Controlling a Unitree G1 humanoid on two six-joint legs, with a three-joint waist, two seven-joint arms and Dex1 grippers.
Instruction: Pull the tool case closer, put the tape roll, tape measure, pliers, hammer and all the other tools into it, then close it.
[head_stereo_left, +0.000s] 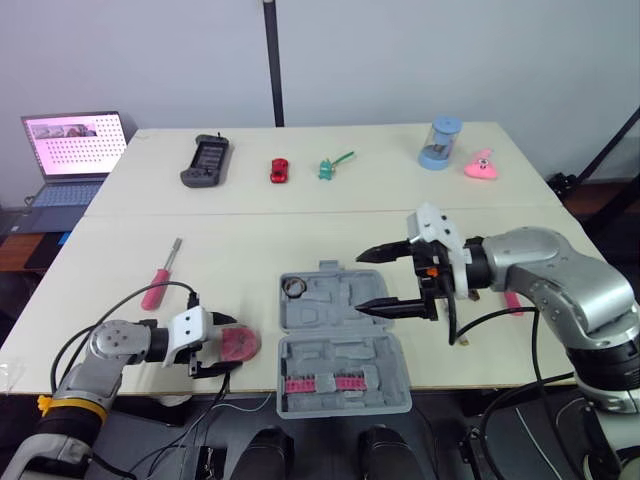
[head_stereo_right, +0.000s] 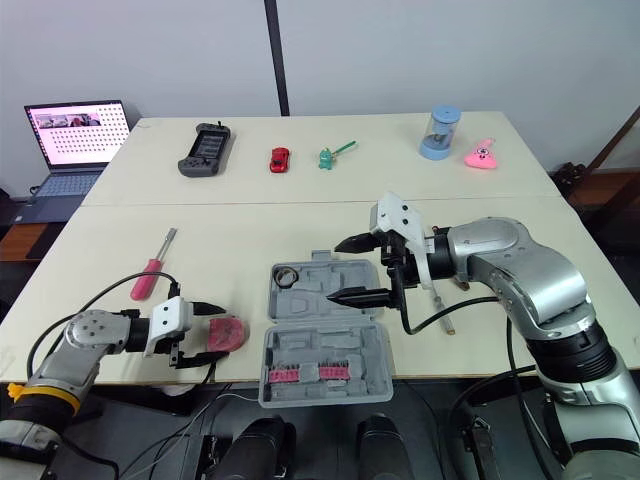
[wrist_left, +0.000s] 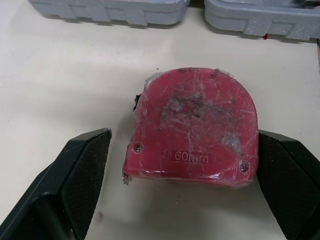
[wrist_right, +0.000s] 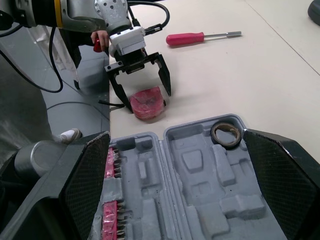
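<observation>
I can see a black strap (wrist_right: 111, 104) sticking out next to the red tape measure (head_stereo_left: 239, 344), so I expect the strap to drag along when I carry the red tape measure to the case.
The grey tool case (head_stereo_left: 345, 352) lies open at the table's front centre. A tape roll (head_stereo_left: 293, 287) sits in its far left pocket, and a strip of red bits (head_stereo_left: 320, 384) in the near half. A red tape measure (wrist_left: 195, 130) lies on the table left of the case. My left gripper (head_stereo_left: 224, 347) is open around it, one finger (wrist_left: 70, 185) a little apart from its side. My right gripper (head_stereo_left: 362, 282) hangs open over the far half of the case, holding nothing. A red-handled screwdriver (head_stereo_left: 160, 280) lies further left. A tool (head_stereo_right: 441, 301) is partly hidden behind my right arm.
Along the far side of the table stand a game controller (head_stereo_left: 205, 160), a red toy car (head_stereo_left: 279, 171), a green toy (head_stereo_left: 332, 166), a blue cup (head_stereo_left: 440, 143) and a pink toy (head_stereo_left: 481, 165). A laptop (head_stereo_left: 75, 145) sits off to the left.
</observation>
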